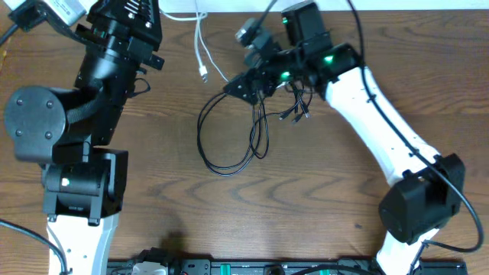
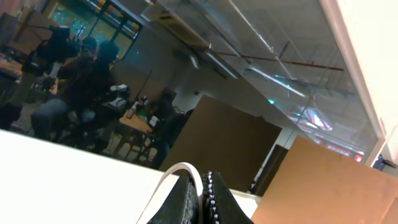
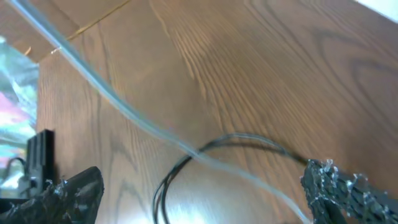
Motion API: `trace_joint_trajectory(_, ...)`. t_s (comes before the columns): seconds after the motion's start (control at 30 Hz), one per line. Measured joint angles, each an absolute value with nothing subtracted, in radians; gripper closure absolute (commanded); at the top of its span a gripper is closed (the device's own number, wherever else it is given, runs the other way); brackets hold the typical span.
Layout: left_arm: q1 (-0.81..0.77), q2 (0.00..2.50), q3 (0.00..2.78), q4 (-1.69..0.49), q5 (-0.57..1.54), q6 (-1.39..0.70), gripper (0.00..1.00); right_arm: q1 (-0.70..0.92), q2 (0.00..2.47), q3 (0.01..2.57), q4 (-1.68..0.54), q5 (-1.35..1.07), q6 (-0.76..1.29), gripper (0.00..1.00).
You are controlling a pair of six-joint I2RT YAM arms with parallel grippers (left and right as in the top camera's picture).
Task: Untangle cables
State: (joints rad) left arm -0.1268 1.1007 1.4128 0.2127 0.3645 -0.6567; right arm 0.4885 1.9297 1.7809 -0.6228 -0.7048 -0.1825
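I should swing the white cable from my left gripper over to my right gripper's side (image 1: 419,99), clear of the loop, because the cable trails over the black loop's top (image 1: 225,93).
A short white cable (image 1: 202,53) runs from the table's back edge down to a plug near the middle. My left gripper (image 1: 153,19) sits at the back left; in the left wrist view it (image 2: 204,177) is shut on the white cable (image 2: 180,169), which arches out of the jaws. Long black cables (image 1: 229,141) lie looped mid-table, their plug ends (image 1: 294,114) under the right arm. My right gripper (image 1: 252,80) hovers open over the loop's top. The right wrist view shows its fingers (image 3: 68,193) far apart, with the black cable (image 3: 180,171) on the table below and the blurred white cable (image 3: 124,109) hanging in the air above it.
The wooden table (image 1: 321,198) carries both arm bases, the left one (image 1: 76,183) and the right one (image 1: 416,202). A black rail (image 1: 252,267) runs along the front edge. Thick black robot wires (image 1: 424,164) follow the right arm.
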Motion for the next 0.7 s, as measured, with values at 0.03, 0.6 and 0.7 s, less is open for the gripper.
trace_joint_trajectory(0.03,-0.127,1.094,1.413,0.213,0.366,-0.658,0.93,0.499,1.942,1.781,-0.603,-0.705,-0.189,0.04)
trace_joint_trajectory(0.6,-0.127,1.033,1.427,-0.048,0.395,-0.621,0.93,0.417,2.027,1.772,0.257,-0.659,0.422,0.99)
trace_joint_trajectory(0.7,-0.127,1.045,1.427,-0.085,0.395,-0.601,0.93,0.374,1.984,1.774,0.265,-0.682,0.535,0.99)
